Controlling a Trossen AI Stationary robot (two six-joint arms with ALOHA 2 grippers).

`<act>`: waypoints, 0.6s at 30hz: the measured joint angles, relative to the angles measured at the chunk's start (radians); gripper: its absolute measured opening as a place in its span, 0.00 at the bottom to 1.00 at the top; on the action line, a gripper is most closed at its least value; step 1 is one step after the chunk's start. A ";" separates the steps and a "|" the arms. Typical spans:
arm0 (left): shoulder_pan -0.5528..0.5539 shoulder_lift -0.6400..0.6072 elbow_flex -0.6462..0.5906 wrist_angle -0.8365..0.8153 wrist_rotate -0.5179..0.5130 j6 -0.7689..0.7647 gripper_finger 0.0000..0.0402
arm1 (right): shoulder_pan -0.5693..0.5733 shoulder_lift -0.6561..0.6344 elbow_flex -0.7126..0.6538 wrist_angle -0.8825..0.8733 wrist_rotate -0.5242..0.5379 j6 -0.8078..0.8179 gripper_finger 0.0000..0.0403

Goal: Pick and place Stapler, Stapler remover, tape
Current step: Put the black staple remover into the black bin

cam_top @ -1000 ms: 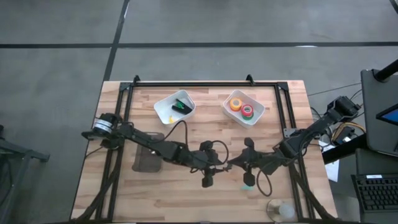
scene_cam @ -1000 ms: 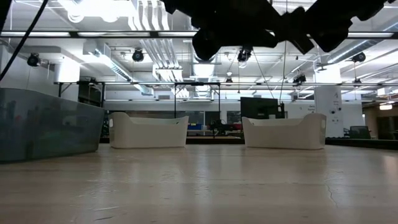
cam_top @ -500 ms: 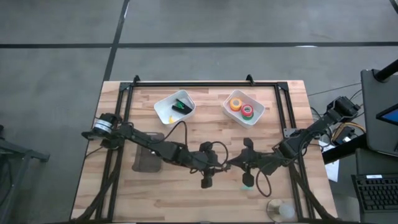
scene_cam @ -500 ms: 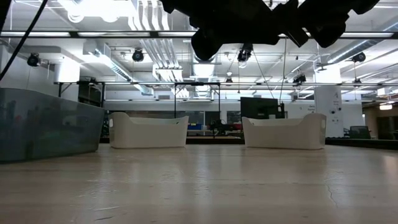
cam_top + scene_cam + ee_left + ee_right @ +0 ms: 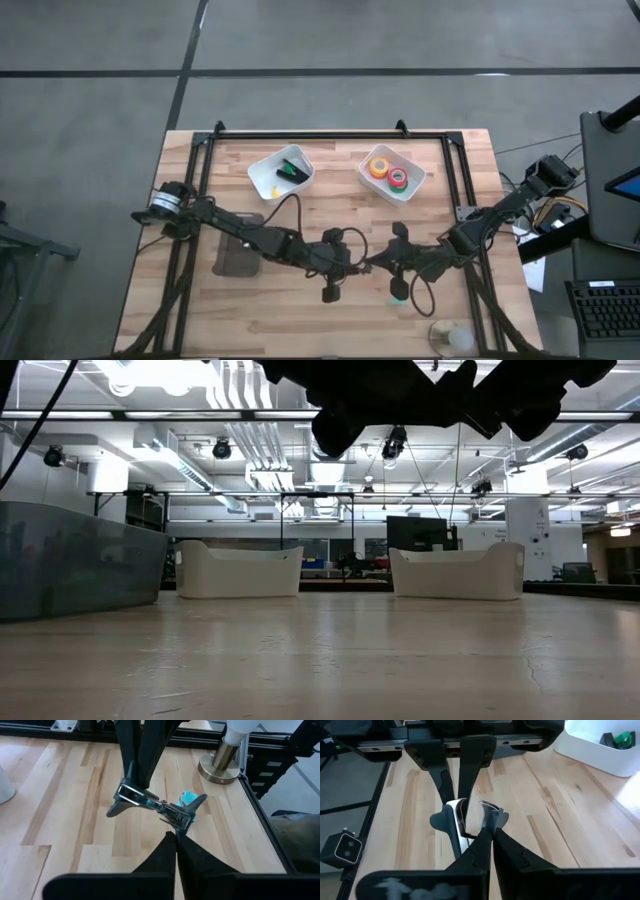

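Note:
My right gripper is closed on the stapler remover's metal jaw (image 5: 485, 812). It should open before my left gripper takes the stapler remover to the grey bin (image 5: 235, 262).
A stapler remover (image 5: 150, 802) with shiny metal jaws and dark wings hangs over the table's middle, between both grippers. My left gripper (image 5: 175, 837) is shut on one end of it. My right gripper (image 5: 489, 829) is shut on the other end. In the high view the two meet tip to tip, left gripper (image 5: 358, 263) against right gripper (image 5: 378, 264). Orange and red tape rolls lie in the right white bowl (image 5: 414, 187). The left white bowl (image 5: 262, 178) holds a black elongated piece that may be the stapler, plus green and yellow pieces. My left gripper pinches the remover's metal part (image 5: 178, 821) beside one dark wing, between its two fingers. The fingers come about level from the table's left side. The remover is lifted clear of the table. My right gripper pinches the metal jaw (image 5: 487, 814) at the opposite end between its two fingers, coming about level from the table's right side. The remover hangs clear of the wood, spanning the two grippers.
A small cyan piece (image 5: 398, 296) lies on the table below the right gripper. A dark grey bin (image 5: 238, 258) sits under the left arm. A white-topped round thing (image 5: 452, 338) stands at the near right corner. A black frame (image 5: 330, 134) edges the table.
My left gripper has shut on the remover's end while both arms have stayed over the table's middle. The remover has kept its place between them.

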 joint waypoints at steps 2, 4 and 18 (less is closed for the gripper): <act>0.000 0.001 0.000 0.000 0.006 0.009 0.01 | 0.000 0.000 -0.001 0.002 -0.001 -0.003 0.02; 0.000 0.001 0.000 0.000 0.010 0.022 0.01 | 0.000 0.000 -0.001 0.006 -0.001 -0.008 0.02; -0.002 0.003 -0.001 -0.037 0.016 0.046 0.01 | 0.000 0.000 -0.002 0.011 0.000 -0.009 0.22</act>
